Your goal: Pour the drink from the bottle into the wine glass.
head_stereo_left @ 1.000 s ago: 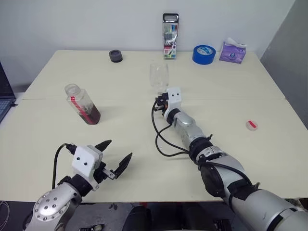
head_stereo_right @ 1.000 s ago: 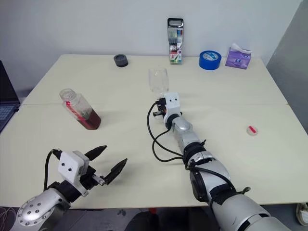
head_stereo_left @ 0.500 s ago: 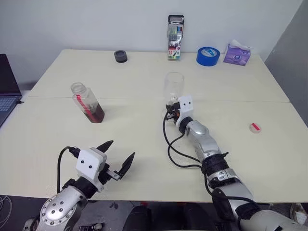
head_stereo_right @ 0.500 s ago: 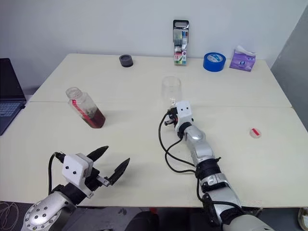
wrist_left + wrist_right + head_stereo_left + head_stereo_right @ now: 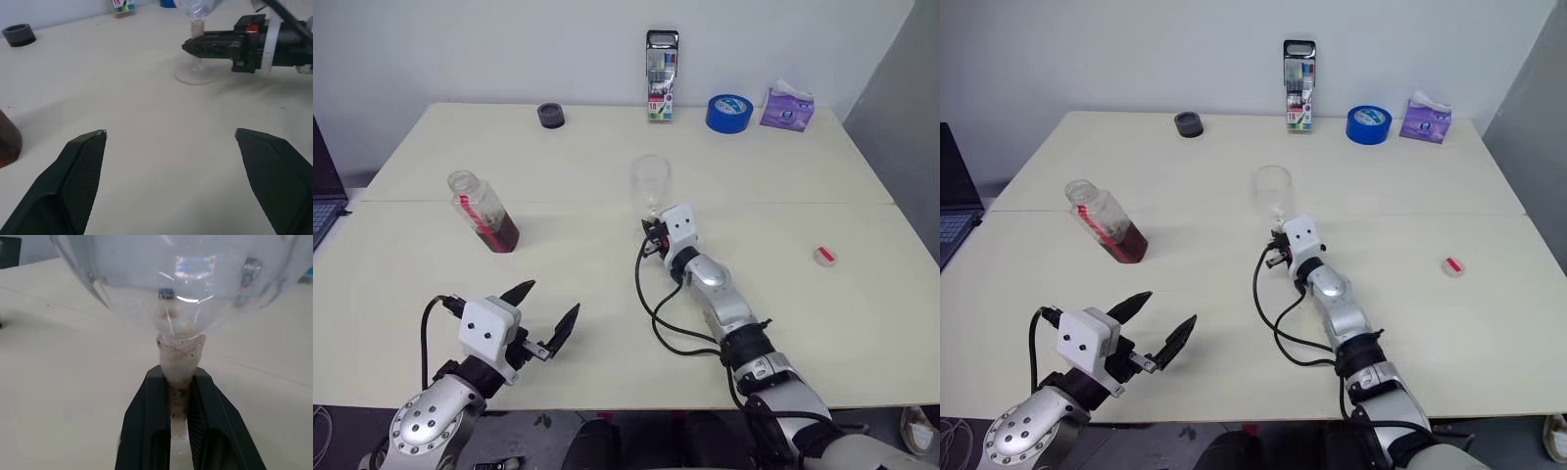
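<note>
I expect the drink to fill the wine glass's bowl (image 5: 651, 176) only partway when I pour, because dark red drink (image 5: 500, 234) sits low in the bottle.
The clear wine glass (image 5: 650, 181) stands upright near the table's middle, its foot (image 5: 195, 76) low at the tabletop. My right gripper (image 5: 651, 231) reaches in level and is shut on the glass stem (image 5: 178, 363), just under the empty bowl. Off to the left stands the bottle (image 5: 480, 208), uncapped, with a red label strip. A little dark red drink (image 5: 500, 233) sits in its bottom. My left gripper (image 5: 540, 318) hovers open near the table's front edge, well short of the bottle, with nothing between its fingers (image 5: 83, 161).
Along the far edge are a marker case (image 5: 661, 73), a blue tape roll (image 5: 727, 111), a purple tissue pack (image 5: 786, 106) and a small black ring (image 5: 549, 115). A red-and-white cap (image 5: 823, 256) lies at the right. A laptop (image 5: 952, 196) is at the left edge.
My right gripper has drawn the wine glass a little nearer to me, still shut on its stem. The left gripper and the bottle have stayed put.
</note>
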Controlling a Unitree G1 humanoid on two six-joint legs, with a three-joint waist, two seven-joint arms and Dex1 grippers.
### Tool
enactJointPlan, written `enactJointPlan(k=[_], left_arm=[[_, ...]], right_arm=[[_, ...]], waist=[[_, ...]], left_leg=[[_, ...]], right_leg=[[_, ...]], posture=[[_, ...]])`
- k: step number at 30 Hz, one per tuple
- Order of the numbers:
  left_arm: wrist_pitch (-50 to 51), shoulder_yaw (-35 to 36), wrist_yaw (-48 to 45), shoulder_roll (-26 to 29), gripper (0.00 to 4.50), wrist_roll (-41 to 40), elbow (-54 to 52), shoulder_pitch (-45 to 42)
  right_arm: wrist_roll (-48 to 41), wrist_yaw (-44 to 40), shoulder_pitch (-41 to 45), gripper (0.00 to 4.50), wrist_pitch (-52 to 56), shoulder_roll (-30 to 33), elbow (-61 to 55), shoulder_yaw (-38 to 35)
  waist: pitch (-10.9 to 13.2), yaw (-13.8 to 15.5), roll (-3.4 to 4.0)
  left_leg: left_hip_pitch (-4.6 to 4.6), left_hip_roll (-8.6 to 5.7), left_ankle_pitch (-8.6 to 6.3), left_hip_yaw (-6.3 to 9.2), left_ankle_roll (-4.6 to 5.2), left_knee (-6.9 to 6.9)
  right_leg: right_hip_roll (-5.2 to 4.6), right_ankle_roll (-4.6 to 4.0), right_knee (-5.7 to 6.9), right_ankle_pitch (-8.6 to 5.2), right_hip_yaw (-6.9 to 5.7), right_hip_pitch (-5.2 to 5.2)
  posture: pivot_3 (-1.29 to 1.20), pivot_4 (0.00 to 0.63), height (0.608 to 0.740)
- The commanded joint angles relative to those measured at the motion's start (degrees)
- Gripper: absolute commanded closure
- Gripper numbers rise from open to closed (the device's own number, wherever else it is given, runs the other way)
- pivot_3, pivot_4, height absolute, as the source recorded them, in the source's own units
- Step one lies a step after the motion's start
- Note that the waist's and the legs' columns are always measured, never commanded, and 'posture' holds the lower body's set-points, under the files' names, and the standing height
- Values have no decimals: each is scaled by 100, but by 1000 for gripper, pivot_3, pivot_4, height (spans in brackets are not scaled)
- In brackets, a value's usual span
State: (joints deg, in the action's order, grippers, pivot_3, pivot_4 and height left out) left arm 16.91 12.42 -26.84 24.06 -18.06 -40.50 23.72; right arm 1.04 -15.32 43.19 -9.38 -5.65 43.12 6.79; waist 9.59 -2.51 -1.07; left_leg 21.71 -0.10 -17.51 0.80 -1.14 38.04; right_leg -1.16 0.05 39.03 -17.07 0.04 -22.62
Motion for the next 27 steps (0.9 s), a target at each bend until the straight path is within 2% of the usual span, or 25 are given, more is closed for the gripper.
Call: enactJointPlan(k=[1, 9, 17, 24, 27], left_arm=[[-91, 84, 34, -46, 0, -114, -240, 49], [33, 195, 161, -63, 0, -110, -463, 140], [190, 238, 249, -50, 0, -129, -634, 126], [385, 214, 295, 4, 0, -149, -666, -104], [418, 210, 264, 22, 0, -165, -633, -165]], right_arm=[[43, 72, 692, 4323, -796, -259, 899, -40], [18, 86, 1527, 4323, -1274, -705, 2464, -156], [-228, -53, 1619, 4323, -1109, -871, 2740, -432], [-130, -11, 1513, 4323, -1157, -767, 2777, -368], [-12, 26, 1464, 3350, -1224, -719, 2777, -276]], waist=[[0, -11, 0], [-1, 46, -1], [-1, 60, -1], [-2, 61, -2], [-2, 62, -2]], left_leg=[[1, 0, 1, 1, -2, -1], [10, -2, 4, 2, -7, 2], [6, -1, 3, 2, -6, 2], [6, -2, 4, 3, -7, 3], [6, -1, 6, 3, -10, 4]], right_leg=[[0, 0, 0, 0, -1, 0], [-7, -1, -8, 0, -3, 1], [-6, -2, -3, 0, -4, 2], [-6, -2, -2, 0, -5, 2], [-6, -2, -1, 0, -5, 2]], posture=[[0, 150, 740], [0, 150, 740], [0, 150, 740], [0, 150, 740], [0, 150, 740]])
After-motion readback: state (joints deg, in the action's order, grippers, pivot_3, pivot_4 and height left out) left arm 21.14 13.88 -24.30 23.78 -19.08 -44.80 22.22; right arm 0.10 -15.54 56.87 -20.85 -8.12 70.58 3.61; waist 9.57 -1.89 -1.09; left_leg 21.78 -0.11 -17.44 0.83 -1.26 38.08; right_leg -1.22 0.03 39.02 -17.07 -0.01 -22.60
